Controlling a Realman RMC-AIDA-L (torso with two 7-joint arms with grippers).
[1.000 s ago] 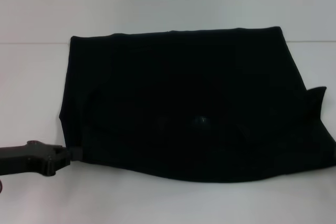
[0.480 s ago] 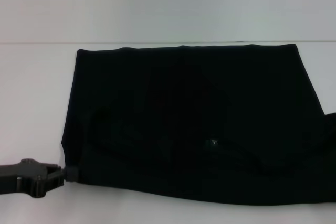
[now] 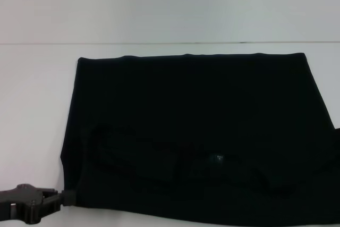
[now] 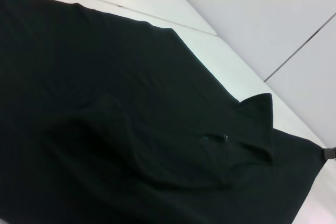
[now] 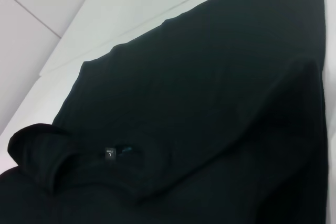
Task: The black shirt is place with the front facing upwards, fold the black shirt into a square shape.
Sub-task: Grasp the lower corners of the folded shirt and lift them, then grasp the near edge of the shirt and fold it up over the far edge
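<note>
My right gripper should keep moving its corner toward the straight far edge (image 3: 298, 56) and let go there, because my grippers are holding the shirt's opposite near corners (image 4: 318, 156).
The black shirt (image 3: 191, 110) lies spread on the white table (image 3: 32, 104), folded over itself, with its straight edge at the far side. Its small neck label (image 3: 217, 158) shows near the front; it reads L. My left gripper (image 3: 65, 197) is at the shirt's near left corner, low on the table, shut on the cloth. The shirt fills the left wrist view (image 4: 105, 77) and the right wrist view (image 5: 210, 103), where the label (image 5: 109, 153) also shows. My right gripper (image 4: 328, 153) shows only as a small dark tip pinching the shirt's opposite near corner.
A seam in the white table (image 3: 159, 43) runs just behind the shirt. Bare table lies to the shirt's left. The shirt's right side runs out of the head view. A turned-up sleeve (image 4: 260, 114) sticks out near the right corner.
The whole shirt has slid toward me over the table. My left gripper has drawn back toward the near edge with the corner in it. The right sleeve has left the head view.
</note>
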